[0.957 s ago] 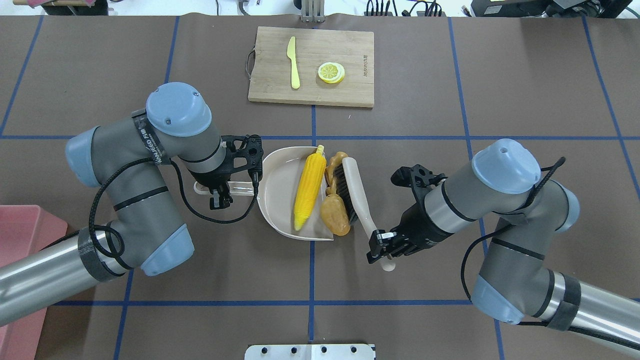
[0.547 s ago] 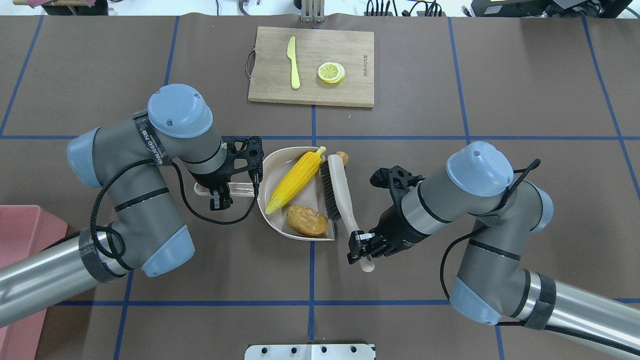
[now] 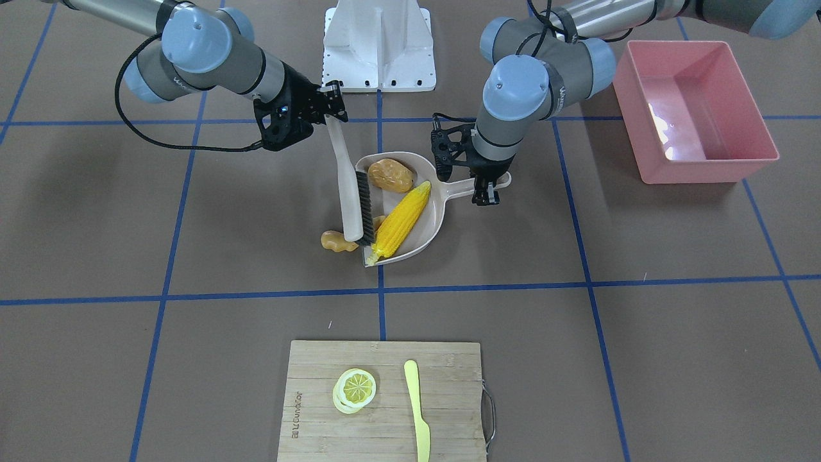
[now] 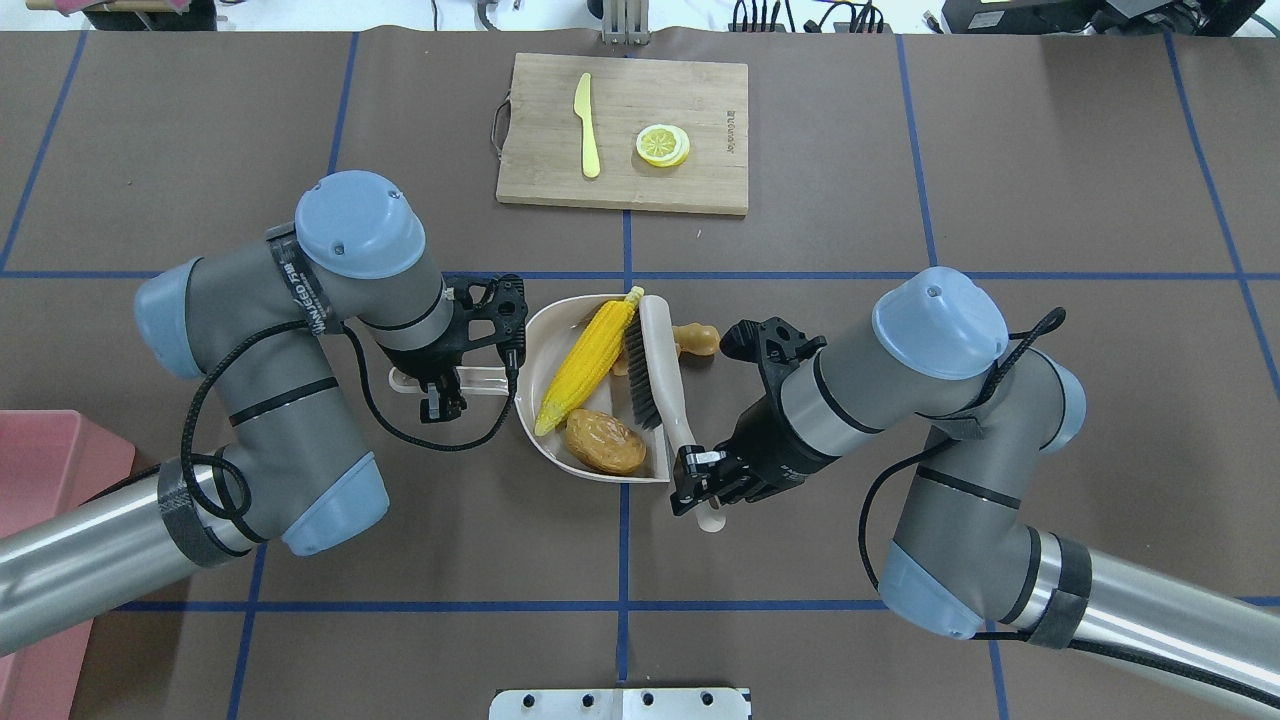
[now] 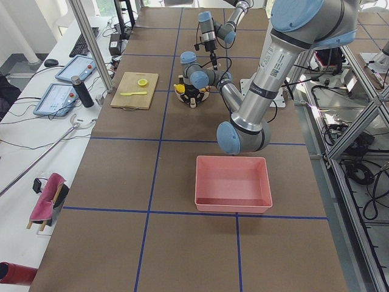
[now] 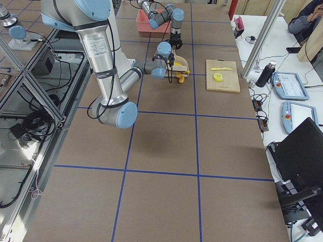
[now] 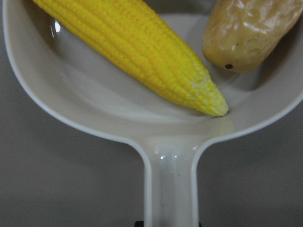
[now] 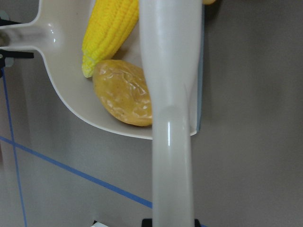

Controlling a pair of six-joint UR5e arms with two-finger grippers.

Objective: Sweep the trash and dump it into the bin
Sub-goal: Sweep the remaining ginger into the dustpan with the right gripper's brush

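Note:
I should draw the brush back past the ginger root with my right gripper and sweep it in, because the ginger root sticks out (image 3: 335, 241) of the dustpan behind the brush.
The yellow corn cob (image 4: 588, 360) and the tan-brown potato (image 4: 604, 442) lie in the beige dustpan (image 4: 537, 322). The ginger root (image 4: 697, 340) lies under the brush (image 4: 655, 370), partly in the pan and partly sticking out to the right. My left gripper (image 4: 443, 385) is shut on the dustpan handle. My right gripper (image 4: 703, 485) is shut on the brush handle, with the bristles at the pan's open edge. The left wrist view shows the corn (image 7: 142, 56) and potato (image 7: 251, 33) in the pan. The pink bin (image 3: 705, 168) stands apart, at the overhead view's left edge (image 4: 40, 450).
A wooden cutting board (image 4: 625, 180) at the far middle holds a yellow-green plastic knife (image 4: 587, 125) and a lemon slice (image 4: 662, 145). The brown mat has blue grid lines. The robot's white base plate (image 3: 378, 38) sits behind the dustpan.
My right gripper swept the brush left toward the pan. The potato rolled into the dustpan and the corn turned diagonal. The ginger slipped out to the brush's right side. The left arm stayed still.

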